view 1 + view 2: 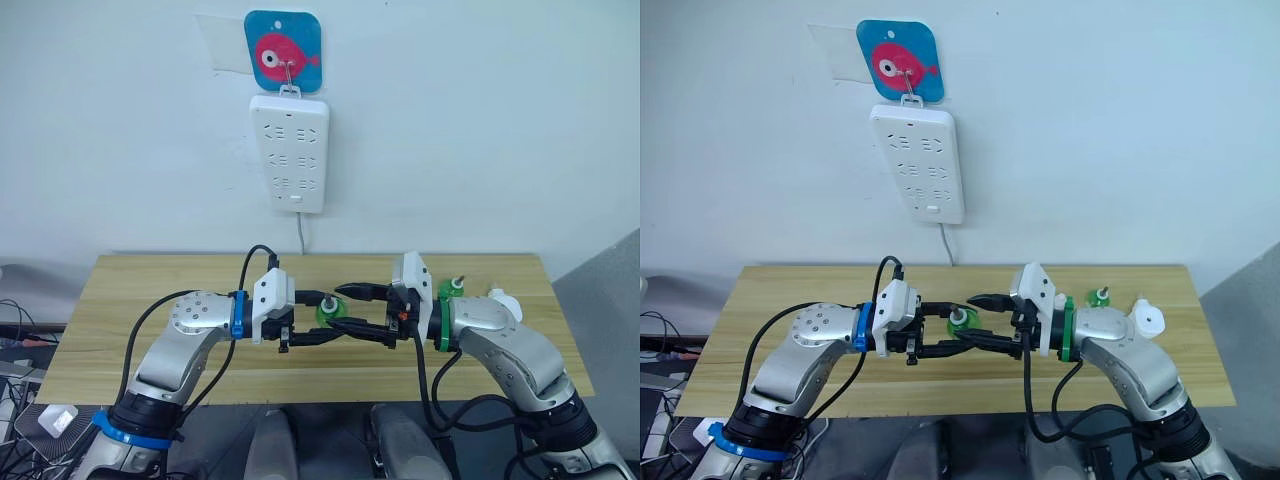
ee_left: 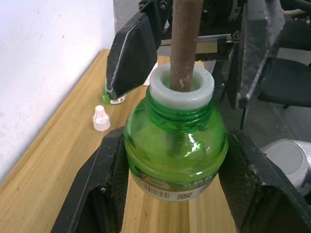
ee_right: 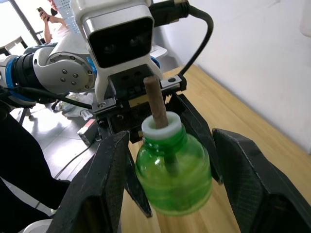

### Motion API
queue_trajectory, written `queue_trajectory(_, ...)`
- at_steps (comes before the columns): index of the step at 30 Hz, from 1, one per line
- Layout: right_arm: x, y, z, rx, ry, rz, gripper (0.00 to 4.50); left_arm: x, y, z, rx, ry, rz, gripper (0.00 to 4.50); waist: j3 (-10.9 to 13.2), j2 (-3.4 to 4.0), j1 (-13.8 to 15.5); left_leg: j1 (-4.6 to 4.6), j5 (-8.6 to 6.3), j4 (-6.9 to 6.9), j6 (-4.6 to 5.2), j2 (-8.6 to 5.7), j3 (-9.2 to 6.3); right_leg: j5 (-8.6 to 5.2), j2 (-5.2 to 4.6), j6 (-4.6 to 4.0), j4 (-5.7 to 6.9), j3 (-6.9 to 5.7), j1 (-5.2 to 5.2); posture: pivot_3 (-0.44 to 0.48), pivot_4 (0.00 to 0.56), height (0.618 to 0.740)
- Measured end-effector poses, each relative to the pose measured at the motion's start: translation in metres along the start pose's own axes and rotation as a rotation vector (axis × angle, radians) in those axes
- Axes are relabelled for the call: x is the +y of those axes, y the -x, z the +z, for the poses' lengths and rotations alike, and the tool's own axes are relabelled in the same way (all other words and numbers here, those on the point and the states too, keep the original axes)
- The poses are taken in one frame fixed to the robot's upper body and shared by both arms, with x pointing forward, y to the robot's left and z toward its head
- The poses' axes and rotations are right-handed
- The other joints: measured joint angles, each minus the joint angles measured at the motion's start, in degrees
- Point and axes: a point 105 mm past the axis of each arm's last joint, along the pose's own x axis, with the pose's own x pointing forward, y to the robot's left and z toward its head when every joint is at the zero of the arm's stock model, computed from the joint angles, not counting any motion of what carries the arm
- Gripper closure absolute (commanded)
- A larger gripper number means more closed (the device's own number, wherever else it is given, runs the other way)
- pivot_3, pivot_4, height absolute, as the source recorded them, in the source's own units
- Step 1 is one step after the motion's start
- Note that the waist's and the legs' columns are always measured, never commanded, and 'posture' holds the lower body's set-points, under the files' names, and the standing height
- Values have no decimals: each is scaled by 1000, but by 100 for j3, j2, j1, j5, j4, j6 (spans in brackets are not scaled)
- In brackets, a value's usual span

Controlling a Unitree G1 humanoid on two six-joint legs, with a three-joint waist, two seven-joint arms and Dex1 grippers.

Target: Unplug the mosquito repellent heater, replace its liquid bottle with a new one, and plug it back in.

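Note:
My gripper is about to push the heater point(image 1: 507, 303), and the heater will fit over the brown wick and smooth white collar point(image 3: 162, 125) and stay on, because they stick out from the green bottle.
My left gripper point(image 2: 177, 143) is shut on a green liquid bottle point(image 1: 328, 312) with a white collar and a brown wick, held upright above the table's middle. Facing it, my right gripper point(image 3: 173, 138) is open, one finger on each side of the bottle's wick end with gaps to both. A second green bottle point(image 1: 1099, 297) stands on the table at the right. The white rounded mosquito repellent heater point(image 1: 1147, 320) sits just beyond it, partly hidden by my right forearm. Its prongs are hidden.
A long white power strip point(image 1: 289, 152) hangs on the wall from a blue fish hook point(image 1: 284, 50), with its cord dropping to the wooden table point(image 1: 120, 300). A small white cap point(image 2: 100, 119) lies on the table. A person point(image 3: 51, 22) stands in the background.

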Motion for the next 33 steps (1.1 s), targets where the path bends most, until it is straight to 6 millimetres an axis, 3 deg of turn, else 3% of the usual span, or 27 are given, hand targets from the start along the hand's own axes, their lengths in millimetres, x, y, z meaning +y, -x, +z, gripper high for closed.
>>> queue_trajectory(3, -2, -2, -4, 12, 15, -7, 2283, 1, -2, 2, -8, -1, -1, 2263, 0, 0, 0, 0, -1, 2, 1, 0, 0, 0, 0, 0, 1, 0, 0, -91, 182, 740)
queue_trajectory(7, -4, -4, 1, 17, 106, 5, 3610, 4, -2, -4, 1, 26, 18, 2263, 0, 0, 0, 0, -1, 5, 3, 0, -3, 0, 0, 0, 4, -3, 0, -88, 184, 740)
queue_trajectory(15, -6, -5, 1, 8, 127, 9, 3670, 5, -2, -5, 0, 31, 26, 2263, 0, 0, 2, 0, -1, 6, 1, 0, -4, 0, 0, -1, 7, -3, 1, -86, 185, 740)
queue_trajectory(22, -21, -1, 15, -100, -23, -98, 3670, 10, -4, 4, -63, 71, 71, 0, 0, 0, 2, 0, -1, 7, 1, 0, -6, 0, 0, -1, 7, -4, 5, -89, 185, 740)
queue_trajectory(27, -55, 29, 23, -205, -253, -335, 3670, 23, 1, 20, -149, 69, 240, 0, -2, 0, 1, 0, 0, 8, 0, 1, -6, 1, -2, -1, 7, -2, 7, -99, 184, 740)
queue_trajectory(33, -76, 53, 33, -482, -720, -491, 3670, 31, -16, 45, -290, 21, 431, 0, -12, 3, -5, -2, -6, 7, 11, 0, -5, 1, -3, -1, 8, 14, 9, -97, 183, 740)
